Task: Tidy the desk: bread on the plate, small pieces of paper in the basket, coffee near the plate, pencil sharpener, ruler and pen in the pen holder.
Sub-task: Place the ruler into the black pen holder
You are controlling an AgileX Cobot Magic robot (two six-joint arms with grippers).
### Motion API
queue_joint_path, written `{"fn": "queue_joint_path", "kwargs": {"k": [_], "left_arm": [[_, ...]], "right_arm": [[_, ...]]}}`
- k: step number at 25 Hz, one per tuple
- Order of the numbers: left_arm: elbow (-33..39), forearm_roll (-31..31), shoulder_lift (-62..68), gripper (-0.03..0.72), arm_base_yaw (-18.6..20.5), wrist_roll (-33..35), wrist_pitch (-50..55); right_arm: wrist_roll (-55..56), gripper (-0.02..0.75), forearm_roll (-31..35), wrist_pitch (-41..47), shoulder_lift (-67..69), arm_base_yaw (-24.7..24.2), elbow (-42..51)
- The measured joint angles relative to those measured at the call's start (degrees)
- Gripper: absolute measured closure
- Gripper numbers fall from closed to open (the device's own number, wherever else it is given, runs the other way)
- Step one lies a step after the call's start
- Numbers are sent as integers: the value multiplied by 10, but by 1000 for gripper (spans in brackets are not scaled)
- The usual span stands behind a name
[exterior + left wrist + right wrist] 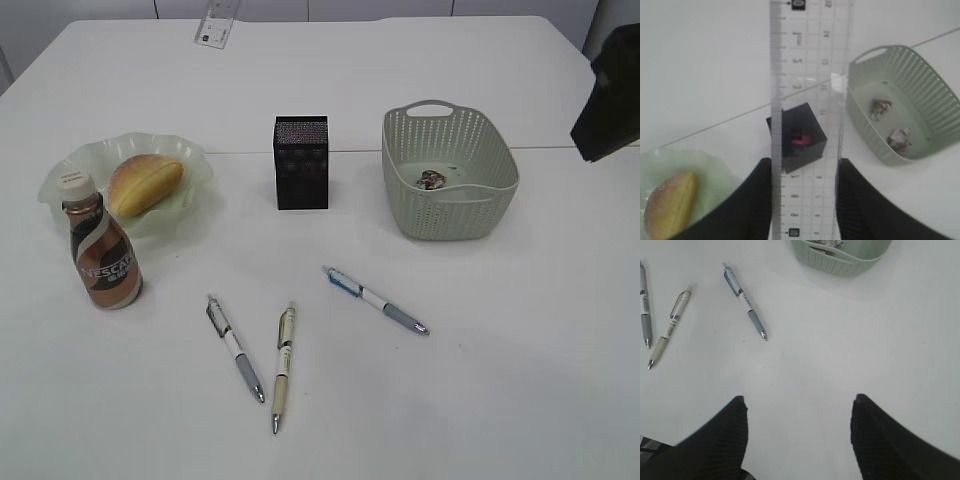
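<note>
I need to turn the ruler upright over the holder's opening [301, 130] with my left gripper before lowering the ruler, because the ruler's end [215, 30] slants away from the black pen holder.
My left gripper [805, 200] is shut on a clear ruler [810, 85] and holds it high over the black pen holder [800, 152]. A pink thing [799, 136] lies inside the holder. In the exterior view only the ruler's end [218, 22] shows at the top, above the holder [301, 162]. The bread [145, 183] lies on the green plate [70, 170], with the coffee bottle [103, 255] in front of it. Paper pieces [432, 179] lie in the basket [450, 215]. Three pens [236, 348] [283, 366] [375, 299] lie on the table. My right gripper [799, 410] is open and empty above the table.
The right arm shows as a dark shape [608, 95] at the right edge of the exterior view. The basket [840, 260] sits beyond my right gripper, and the pens [745, 301] lie to its left. A table seam runs behind the holder.
</note>
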Motion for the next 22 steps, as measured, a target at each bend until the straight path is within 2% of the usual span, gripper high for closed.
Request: {"fn": "queue_joint_path", "kwargs": {"k": [6,16,22], "left_arm": [[0,-112,-52,416,0,100,40],[4,-119,-99,416,0,177,-111],[89,-120,-105,416,0,189,-286]], "right_arm": [[0,263,0,0,0,0,0],[2,262,0,0,0,0,0],[3,263,0,0,0,0,0]]}}
